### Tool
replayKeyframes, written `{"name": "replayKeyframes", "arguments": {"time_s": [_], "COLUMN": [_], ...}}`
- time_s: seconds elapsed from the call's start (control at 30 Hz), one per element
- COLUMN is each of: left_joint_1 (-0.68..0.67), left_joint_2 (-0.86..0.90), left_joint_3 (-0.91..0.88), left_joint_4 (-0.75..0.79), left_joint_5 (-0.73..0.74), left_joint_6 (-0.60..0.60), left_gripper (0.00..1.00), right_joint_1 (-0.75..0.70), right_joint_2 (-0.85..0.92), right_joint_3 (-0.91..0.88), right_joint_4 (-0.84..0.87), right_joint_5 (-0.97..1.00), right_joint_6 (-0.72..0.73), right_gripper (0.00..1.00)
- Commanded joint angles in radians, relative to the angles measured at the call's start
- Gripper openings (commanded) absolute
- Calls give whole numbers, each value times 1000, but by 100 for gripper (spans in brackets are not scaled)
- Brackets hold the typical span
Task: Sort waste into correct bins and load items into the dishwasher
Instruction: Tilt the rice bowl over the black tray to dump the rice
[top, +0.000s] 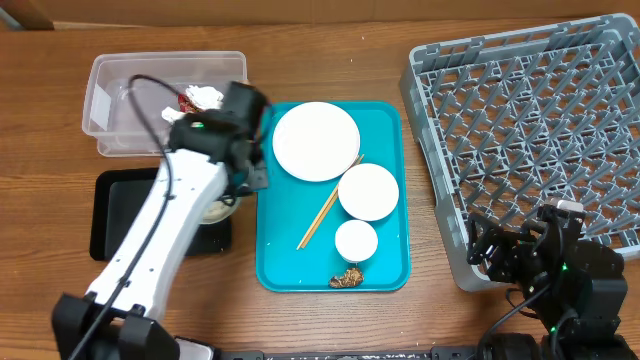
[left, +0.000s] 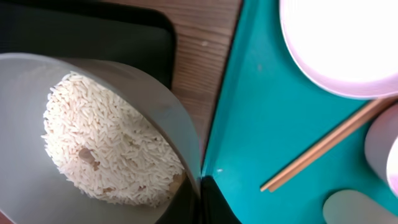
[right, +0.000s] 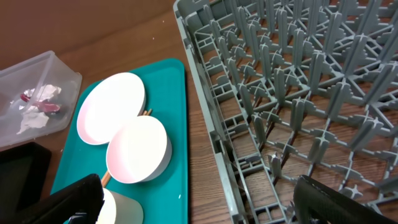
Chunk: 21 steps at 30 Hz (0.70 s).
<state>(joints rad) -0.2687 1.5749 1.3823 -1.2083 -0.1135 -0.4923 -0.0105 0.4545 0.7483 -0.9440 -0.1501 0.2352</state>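
Note:
The robot's left gripper should move the white bowl of rice farther in and tip the rice into the black tray, because the bowl is over the black tray's edge.
My left gripper is shut on the rim of a white bowl that holds loose white rice. The bowl is over the right end of the black tray. The gripper's fingers pinch the bowl wall. The clear tub holds the napkin and the red sauce packet. On the teal tray lie the plate, a second bowl, the cup, the chopsticks and the brown lump. My right gripper is open and empty at the front left corner of the dish rack.
The teal tray lies between the black tray and the rack. The right wrist view shows the rack's left wall close to the teal tray's right edge, with a strip of wooden table between them.

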Motion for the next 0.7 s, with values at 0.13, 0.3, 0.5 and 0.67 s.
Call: {"name": "replayKeyframes", "arguments": {"time_s": [0.13, 0.3, 0.5, 0.67], "left_joint_1": [216, 371, 554, 664], "left_joint_2": [-11, -11, -9, -9], "left_joint_3": [-102, -164, -229, -274], "left_joint_4": [114, 167, 208, 215], "left_joint_5": [324, 565, 919, 1143], "left_joint_6": [234, 372, 549, 655], "left_gripper": [4, 4, 4, 4], "right_joint_1": [4, 4, 4, 4], "right_joint_2": [-2, -2, -2, -2], "right_joint_3": [25, 26, 25, 25], "right_joint_4": [2, 2, 2, 2], "right_joint_5": [-1, -1, -1, -1], "right_joint_6": [2, 2, 2, 2], "right_gripper": [100, 100, 100, 100]}}
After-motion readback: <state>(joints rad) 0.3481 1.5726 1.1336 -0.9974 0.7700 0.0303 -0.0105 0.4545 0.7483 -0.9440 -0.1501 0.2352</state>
